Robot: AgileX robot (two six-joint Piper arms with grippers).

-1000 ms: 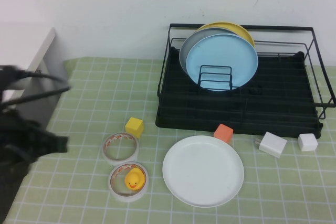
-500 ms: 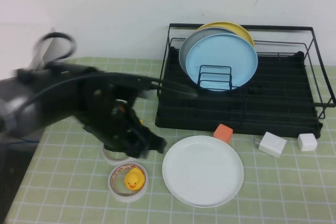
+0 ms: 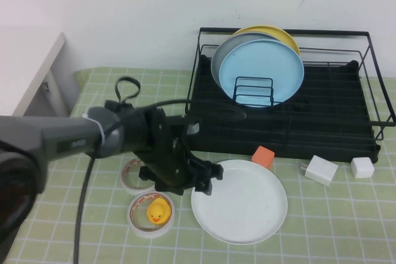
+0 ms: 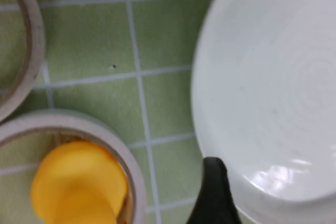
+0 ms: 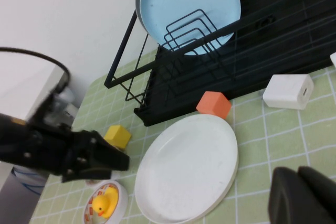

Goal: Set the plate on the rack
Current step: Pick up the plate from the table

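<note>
My left gripper is coming down with open cloth [image 3: 184,213] between the white plate's rim and the tape roll, so it should continue to go down until its fingers are on both sides of that rim [image 3: 193,202], then close.
The white plate [image 3: 239,201] lies flat on the green checked cloth in front of the black wire rack [image 3: 284,134]. My left gripper [image 3: 210,180] is low at the plate's left rim, open and holding nothing. In the left wrist view one black fingertip [image 4: 215,192] sits just outside the plate's rim [image 4: 273,93]. My right gripper [image 5: 302,195] is out of the high view; its wrist view shows it shut and empty, above the cloth right of the plate [image 5: 186,169], with the rack [image 5: 262,51] beyond.
The rack holds a light blue plate [image 3: 261,72], a grey plate [image 3: 223,60] and a yellow plate [image 3: 272,32]. An orange cube [image 3: 263,156], white adapter [image 3: 321,170], white cube [image 3: 362,167], two tape rolls [image 3: 142,173] and a rubber duck [image 3: 157,211] surround the plate.
My left arm has swung in from the left edge across the tape rolls, and its gripper now sits at the white plate's left rim. The plate has not moved.
</note>
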